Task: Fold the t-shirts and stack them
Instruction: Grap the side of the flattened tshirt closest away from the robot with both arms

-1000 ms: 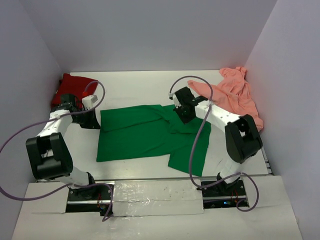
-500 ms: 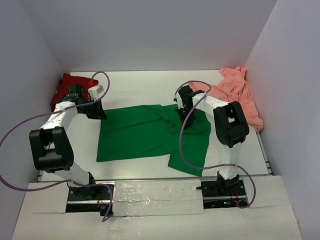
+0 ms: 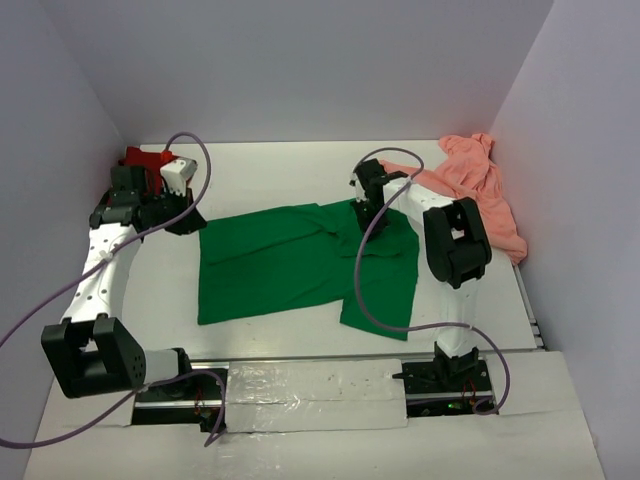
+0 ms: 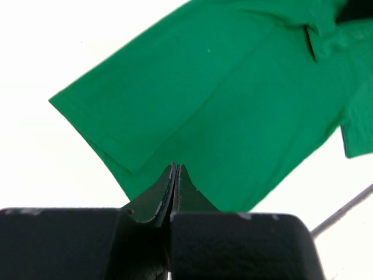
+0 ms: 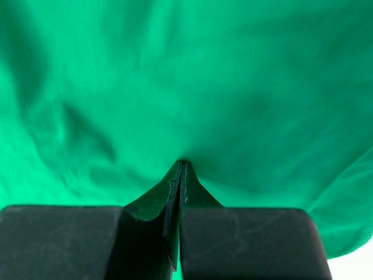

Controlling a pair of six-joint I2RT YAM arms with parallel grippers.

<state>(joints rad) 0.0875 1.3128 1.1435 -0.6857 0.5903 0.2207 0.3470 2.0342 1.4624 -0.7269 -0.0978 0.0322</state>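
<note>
My right gripper should lift clear first, because the green t-shirt (image 3: 275,282) lies at a slant under it. My left gripper will then pull the hem end (image 3: 204,264) straight.
The bright green t-shirt (image 3: 280,265) lies spread across the middle of the table, its right side rumpled; it also shows in the left wrist view (image 4: 233,105) and fills the right wrist view (image 5: 204,76). My left gripper (image 3: 188,222) is shut and hangs just off the shirt's left edge; in its own view (image 4: 175,167) no cloth shows between the jaws. My right gripper (image 3: 360,215) is shut on the green t-shirt near its upper right part, the cloth puckering at the tips (image 5: 183,163). The dark red t-shirt (image 3: 140,160) lies at the back left. The salmon-pink t-shirt (image 3: 470,190) is heaped at the back right.
Grey walls (image 3: 60,150) close in the table on the left, back and right. Purple cables (image 3: 372,270) loop from both arms, the right one trailing over the green shirt. A cable (image 4: 344,213) crosses the lower right of the left wrist view.
My left arm has swung back and to the left, its gripper now at the shirt's upper left edge. My right gripper has shifted slightly towards the back, and the shirt's right side has been pulled and reshaped.
</note>
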